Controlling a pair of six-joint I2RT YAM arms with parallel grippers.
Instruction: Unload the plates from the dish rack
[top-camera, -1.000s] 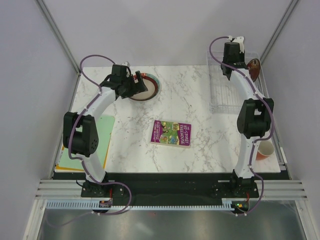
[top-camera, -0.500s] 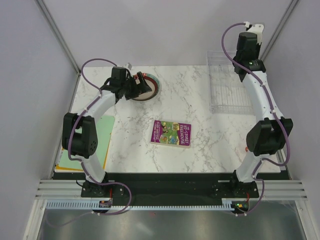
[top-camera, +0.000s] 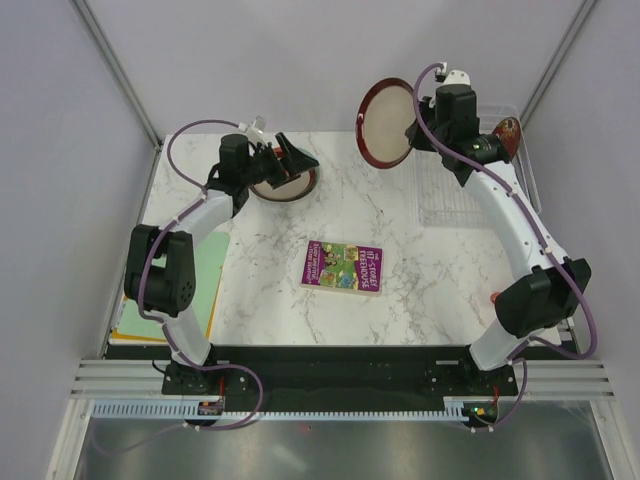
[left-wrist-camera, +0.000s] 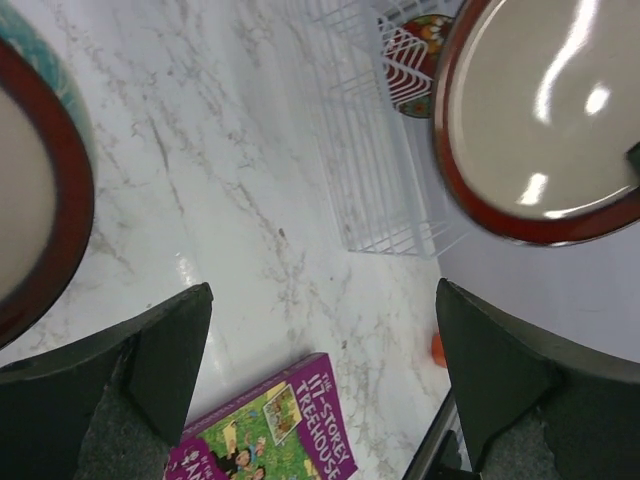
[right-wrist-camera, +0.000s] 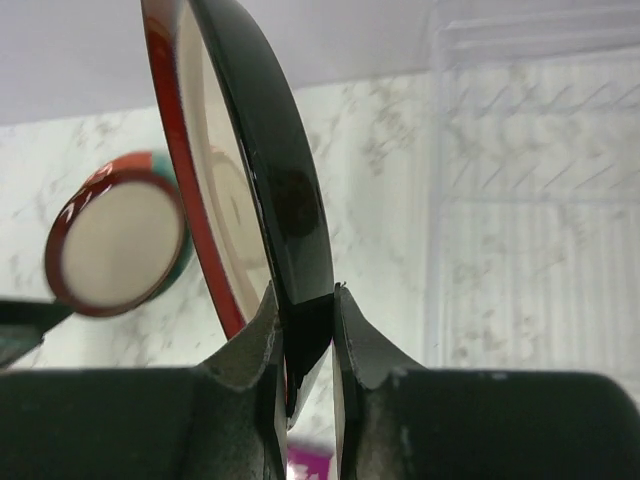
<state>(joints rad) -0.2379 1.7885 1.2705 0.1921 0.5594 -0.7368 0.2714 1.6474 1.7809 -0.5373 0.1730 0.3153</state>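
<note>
My left gripper should take the held plate's free rim (top-camera: 361, 120) and stack it, as the plate stack (top-camera: 286, 185) lies on my left gripper's side, far from my right gripper.
My right gripper (top-camera: 420, 125) (right-wrist-camera: 308, 310) is shut on the rim of the dark brown plate with a cream centre (top-camera: 385, 123) (right-wrist-camera: 270, 150). It holds the plate on edge in the air, left of the clear dish rack (top-camera: 462, 185) (right-wrist-camera: 530, 200). This plate also shows in the left wrist view (left-wrist-camera: 540, 110). The dark brown plate with red pattern (top-camera: 507, 138) (left-wrist-camera: 425, 60) stands in the rack's far right end. A red-rimmed plate with a teal edge (top-camera: 285, 185) (left-wrist-camera: 40, 200) (right-wrist-camera: 115, 245) lies on the table at the back left. My left gripper (top-camera: 297, 160) (left-wrist-camera: 322, 290) is open and empty just above it.
A purple book (top-camera: 343, 267) (left-wrist-camera: 270, 430) lies mid-table. A green and yellow mat (top-camera: 205, 275) lies at the left edge under the left arm. A small orange cup (left-wrist-camera: 438, 348) stands near the right front edge. Grey walls stand close on three sides.
My right gripper came up out of the rack and swung left, with the brown cream-centred plate now in view in it. My left gripper has lifted slightly off the table plate.
</note>
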